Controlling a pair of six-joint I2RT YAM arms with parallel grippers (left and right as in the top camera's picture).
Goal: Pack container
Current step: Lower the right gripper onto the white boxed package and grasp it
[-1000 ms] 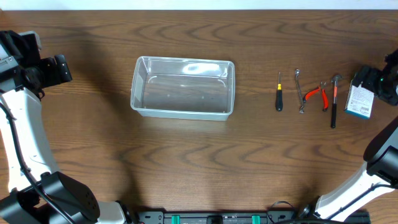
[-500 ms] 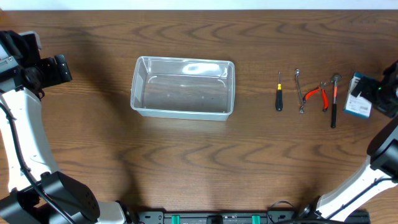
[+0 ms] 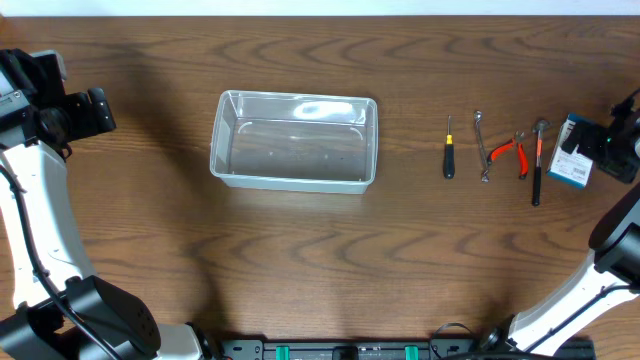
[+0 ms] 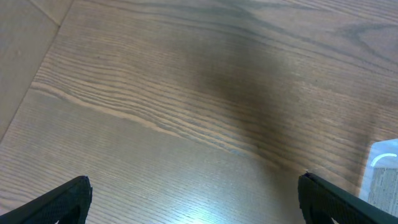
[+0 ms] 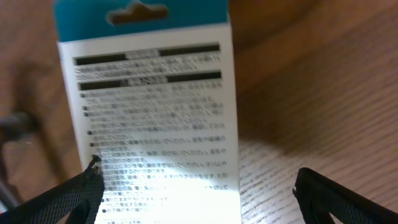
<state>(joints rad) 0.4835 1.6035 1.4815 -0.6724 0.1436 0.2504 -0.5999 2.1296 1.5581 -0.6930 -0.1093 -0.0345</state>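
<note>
The box's edge (image 5: 86, 144) near the hammer is under one finger of my right gripper, so next I move toward the hammer and get my fingers on both sides of the box (image 5: 157, 134) before I close them.
The clear plastic container (image 3: 222, 135) stands empty left of the table's middle; its corner shows at the right edge of the left wrist view (image 4: 385, 171). My right gripper (image 3: 600, 150) is open at the far right, over a small flat white-and-blue box (image 3: 573, 165). In the right wrist view the box (image 5: 149, 106) fills the left and middle, and the fingers (image 5: 199, 199) straddle its lower end without closing on it. My left gripper (image 3: 95, 110) is open and empty at the far left, over bare wood (image 4: 196, 199).
A row of hand tools lies right of the container: a black-handled screwdriver (image 3: 448, 155), a metal wrench (image 3: 482, 145), red pliers (image 3: 508, 152) and a red-handled hammer (image 3: 537, 165). The box lies just right of the hammer.
My right gripper has shifted a little toward me and closer over the white-and-blue box. The left arm and the container have not moved.
</note>
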